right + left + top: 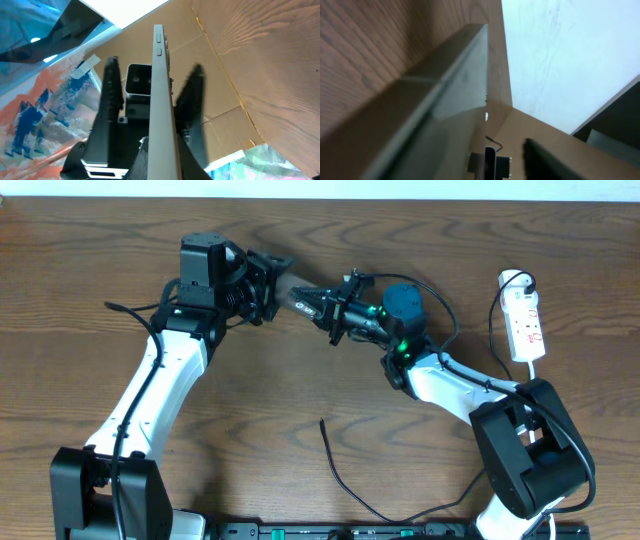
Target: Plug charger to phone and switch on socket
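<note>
Next, I close my left gripper on the phone's other end, because my right gripper is shut on the phone (291, 290). That will free my right gripper to grab the charger's tip (322, 422).
The phone (300, 301) is held above the table between my two grippers. My right gripper (333, 308) is shut on its right end; in the right wrist view the phone (160, 95) stands edge-on between the fingers (156, 150). My left gripper (268, 285) is at the phone's left end and open; in the left wrist view the phone's grey edge (445, 95) lies along one side, with a gap to the other dark finger (545, 160). The charger (340, 472) lies loose on the table at the front, with its tip (322, 421) free. The socket (526, 322) lies at the far right.
A thin black cord (514, 278) loops at the socket's far end. Black arm cables run along both arms. The table's far edge (400, 196) is close behind the grippers. The arm bases stand at the front left (105, 500) and front right (530, 455).
</note>
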